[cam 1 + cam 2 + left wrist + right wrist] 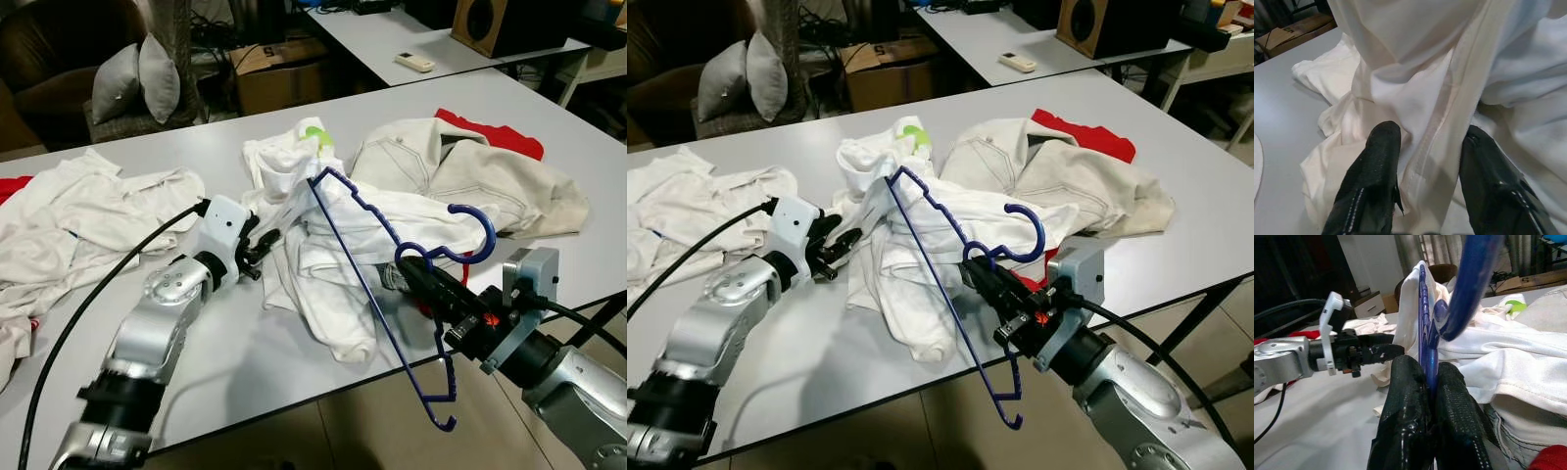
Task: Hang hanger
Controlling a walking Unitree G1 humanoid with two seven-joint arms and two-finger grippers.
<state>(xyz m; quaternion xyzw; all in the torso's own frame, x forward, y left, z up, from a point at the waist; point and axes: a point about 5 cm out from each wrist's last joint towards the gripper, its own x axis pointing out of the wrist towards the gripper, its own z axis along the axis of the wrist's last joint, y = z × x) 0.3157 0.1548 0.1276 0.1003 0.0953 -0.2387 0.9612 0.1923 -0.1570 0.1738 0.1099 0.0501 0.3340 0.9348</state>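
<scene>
The white shirt (328, 311) will stay caught at the hanger's far corner (313, 181), because a fold hangs there, and it will draw into tight pleats when the robot pulls it.
A blue wire hanger (370, 294) tilts up over the white table (245, 352), its hook (480, 220) curling above my right gripper (416, 266). That gripper is shut on the hanger's neck, as the right wrist view shows, black fingers (1405, 396) pinching the blue wire (1426, 318). A white shirt (333, 264) lies crumpled under the hanger, with one fold drawn up to the hanger's far corner. My left gripper (263, 243) reaches into that fold. In the left wrist view its fingers (1376, 166) stand apart with a seam of the shirt (1415, 73) running between them.
A pair of beige trousers (460, 171) over a red garment (500, 137) lies at the back right. More white clothes (88, 215) are heaped on the left. The table's front edge runs just under my right arm. Behind stand a second table with a remote (414, 62), a cardboard box (279, 73) and pillows (137, 78).
</scene>
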